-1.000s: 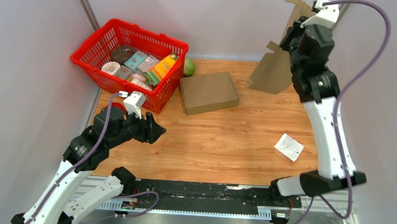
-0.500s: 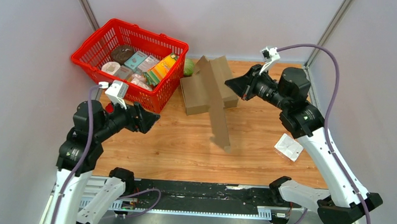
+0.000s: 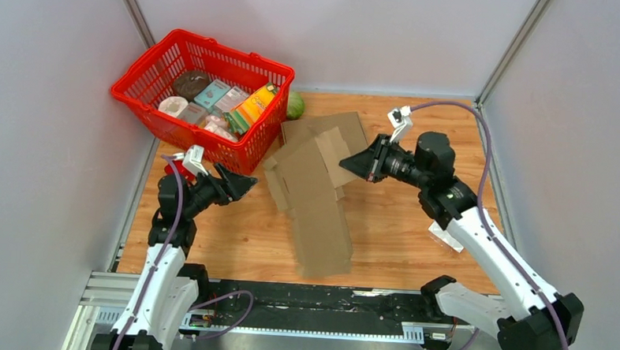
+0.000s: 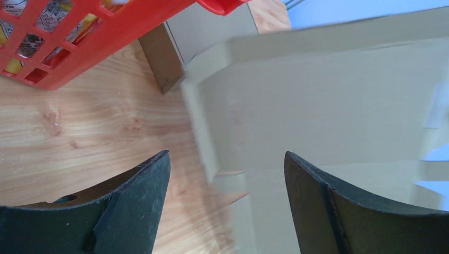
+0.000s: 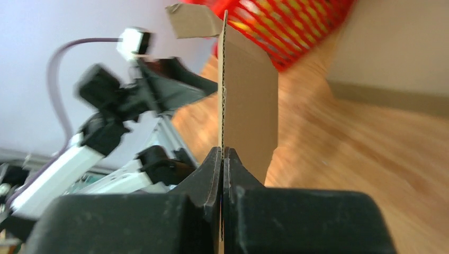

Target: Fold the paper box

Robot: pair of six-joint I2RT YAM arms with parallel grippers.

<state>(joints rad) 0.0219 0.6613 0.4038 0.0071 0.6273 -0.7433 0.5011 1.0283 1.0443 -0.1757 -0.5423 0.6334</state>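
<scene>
My right gripper already holds the blank (image 3: pixel 323 240) up off the table. My left gripper should close on the blank's left edge next, so that the right gripper can let go.
A flat, unfolded brown cardboard box blank (image 3: pixel 314 199) slopes across the middle of the table, its near end by the front edge. My right gripper (image 3: pixel 348 164) is shut on the blank's far right edge; in the right wrist view the jaws (image 5: pixel 222 153) pinch the thin corrugated sheet (image 5: pixel 248 100) edge-on. My left gripper (image 3: pixel 245 185) is open and empty, just left of the blank and apart from it. In the left wrist view the blank (image 4: pixel 317 106) fills the right side beyond my open fingers (image 4: pixel 227 156).
A closed cardboard box (image 3: pixel 348 123) lies behind the blank, partly hidden; it shows in the left wrist view (image 4: pixel 201 32). A red basket (image 3: pixel 146 67) of groceries stands back left, with a green round item (image 3: pixel 296 105) beside it. A white packet (image 3: pixel 446 235) lies at right.
My right arm swung the cardboard blank down from high at the back right to the table's middle. My left arm shifted left and lower, its gripper still open.
</scene>
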